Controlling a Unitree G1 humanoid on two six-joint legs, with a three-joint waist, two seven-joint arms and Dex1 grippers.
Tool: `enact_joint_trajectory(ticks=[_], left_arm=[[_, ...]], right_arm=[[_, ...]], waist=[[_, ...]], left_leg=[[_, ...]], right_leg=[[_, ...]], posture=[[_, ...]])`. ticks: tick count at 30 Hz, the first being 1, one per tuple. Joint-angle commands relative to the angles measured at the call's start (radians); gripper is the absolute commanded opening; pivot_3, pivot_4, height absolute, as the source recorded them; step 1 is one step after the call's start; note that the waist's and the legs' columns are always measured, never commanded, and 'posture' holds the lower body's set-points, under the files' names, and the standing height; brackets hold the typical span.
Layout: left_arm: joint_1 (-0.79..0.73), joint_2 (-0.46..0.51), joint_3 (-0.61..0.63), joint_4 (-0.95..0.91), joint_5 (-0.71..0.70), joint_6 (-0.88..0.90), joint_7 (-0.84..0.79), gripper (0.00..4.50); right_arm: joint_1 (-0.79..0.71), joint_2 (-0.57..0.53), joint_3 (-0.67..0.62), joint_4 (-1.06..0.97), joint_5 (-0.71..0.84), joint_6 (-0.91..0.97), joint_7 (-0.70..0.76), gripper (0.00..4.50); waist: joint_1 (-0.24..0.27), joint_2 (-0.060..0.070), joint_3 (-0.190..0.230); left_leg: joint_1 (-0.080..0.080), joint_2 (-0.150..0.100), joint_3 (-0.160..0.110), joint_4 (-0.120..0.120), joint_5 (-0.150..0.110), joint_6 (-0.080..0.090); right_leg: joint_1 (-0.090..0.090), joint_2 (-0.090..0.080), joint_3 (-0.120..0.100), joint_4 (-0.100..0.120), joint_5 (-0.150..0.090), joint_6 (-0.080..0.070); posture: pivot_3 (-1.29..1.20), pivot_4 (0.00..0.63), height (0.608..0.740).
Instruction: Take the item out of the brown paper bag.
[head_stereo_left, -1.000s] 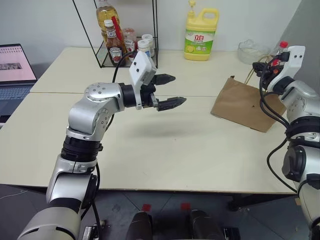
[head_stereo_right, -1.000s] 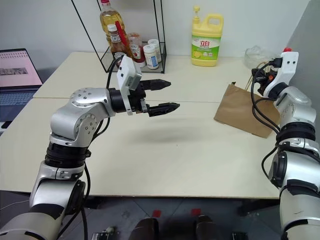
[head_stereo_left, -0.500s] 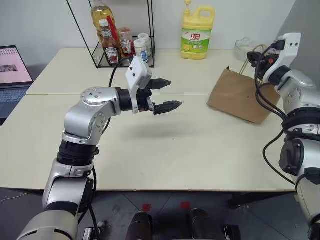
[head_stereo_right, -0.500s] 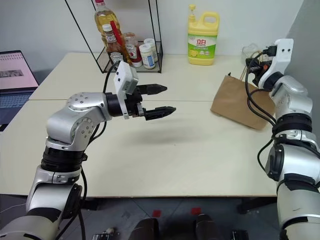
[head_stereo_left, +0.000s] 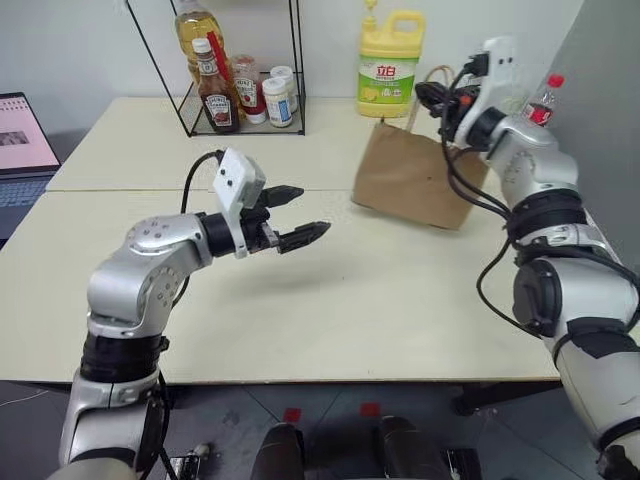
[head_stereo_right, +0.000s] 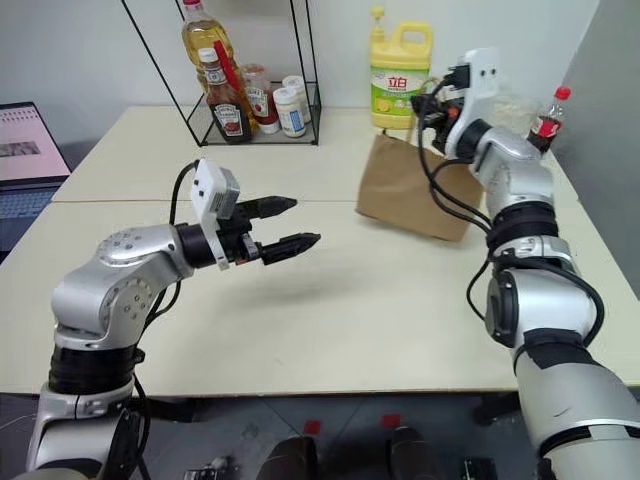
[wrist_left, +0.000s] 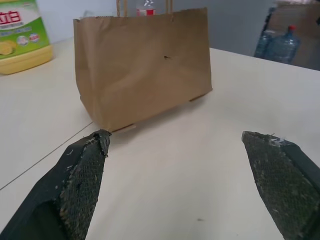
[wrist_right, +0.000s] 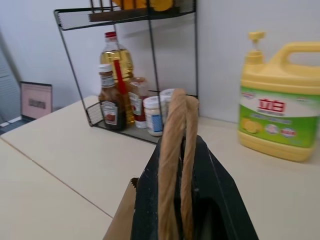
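Observation:
My right gripper should keep carrying the paper bag by both handles (wrist_right: 175, 135) to the table's middle (head_stereo_left: 335, 201) while it hangs top up, until the bag's bottom rests flat.
The brown paper bag (head_stereo_left: 410, 185) hangs tilted right of the table's centre, wide side toward me. It also faces my left wrist view (wrist_left: 142, 65), one lower corner at the tabletop. My right gripper (head_stereo_left: 432, 95) is shut on its two twisted cord handles (wrist_right: 177, 150), above the bag's top edge. Over the middle of the table my left gripper (head_stereo_left: 310, 210) is open and empty, pointing at the bag from well short of it; its fingers (wrist_left: 82, 175) stand wide apart. The item is hidden.
A dark cola bottle with a red cap (head_stereo_left: 543, 98) stands behind the bag at the far right. A yellow detergent jug (head_stereo_left: 388, 68) and a wire rack of sauce bottles (head_stereo_left: 235, 85) line the back. A laptop (head_stereo_left: 20, 135) sits at the left.
My right gripper has carried the bag by its handles leftward and slightly up, toward the table's middle. My left gripper has drawn back to the left and lower, still open.

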Motion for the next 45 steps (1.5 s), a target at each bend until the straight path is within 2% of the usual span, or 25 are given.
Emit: enact_joint_trajectory(ticks=[1, 5, 10, 16, 26, 39, 45], left_arm=[[0.037, -0.044, 0.082, -0.104, -0.023, 0.013, 0.129, 4.5], [0.156, -0.095, 0.116, -0.216, 0.006, 0.004, 0.256, 4.5], [0.306, -0.148, 0.134, -0.352, -0.029, 0.038, 0.357, 4.5], [0.452, -0.189, 0.146, -0.448, -0.038, 0.04, 0.43, 4.5], [0.613, -0.214, 0.176, -0.535, -0.063, 0.024, 0.497, 4.5], [0.626, -0.218, 0.163, -0.535, -0.072, 0.011, 0.518, 4.5], [0.618, -0.211, 0.161, -0.524, -0.079, 0.009, 0.508, 4.5]], right_arm=[[-0.085, 0.033, 0.001, 0.004, -0.006, -0.074, 0.013, 0.06], [-0.129, 0.11, 0.014, 0.074, -0.018, -0.128, 0.018, 0.06], [-0.171, 0.185, 0.012, 0.147, -0.036, -0.18, 0.034, 0.06], [-0.199, 0.25, 0.015, 0.196, -0.054, -0.219, 0.056, 0.06], [-0.192, 0.331, 0.021, 0.229, -0.092, -0.254, 0.087, 0.06], [-0.188, 0.358, 0.03, 0.237, -0.121, -0.287, 0.098, 0.06], [-0.117, 0.381, 0.053, 0.227, -0.143, -0.294, 0.118, 0.06]], waist=[[0.0, 0.0, 0.0], [-0.004, 0.0, 0.0], [-0.005, -0.001, 0.0], [-0.004, -0.001, 0.0], [-0.003, -0.001, 0.0], [-0.004, -0.001, 0.001], [-0.004, -0.002, 0.0]], left_leg=[[0.0, 0.0, 0.0, 0.0, 0.0, 0.0], [-0.001, 0.0, 0.0, 0.0, 0.0, 0.0], [-0.001, 0.0, -0.001, 0.001, 0.0, 0.0], [-0.001, 0.0, -0.001, 0.001, 0.0, 0.001], [0.0, 0.0, -0.001, 0.001, -0.001, 0.002], [0.0, 0.0, -0.001, 0.001, -0.001, 0.002], [0.0, 0.0, -0.001, 0.001, -0.001, 0.002]], right_leg=[[0.0, 0.0, 0.0, 0.0, 0.0, 0.0], [0.0, 0.0, 0.0, 0.0, 0.0, 0.0], [0.0, 0.0, -0.001, 0.001, 0.0, 0.0], [0.0, 0.0, -0.001, 0.001, 0.0, 0.0], [0.0, 0.0, -0.001, 0.001, 0.0, 0.0], [0.0, 0.0, -0.001, 0.0, 0.0, 0.0], [0.0, 0.0, -0.001, 0.0, 0.0, 0.0]], posture=[[0.0, 0.15, 0.74], [0.0, 0.15, 0.74], [0.0, 0.15, 0.74], [0.0, 0.15, 0.74], [0.0, 0.15, 0.74], [0.0, 0.15, 0.74], [0.0, 0.15, 0.74]])
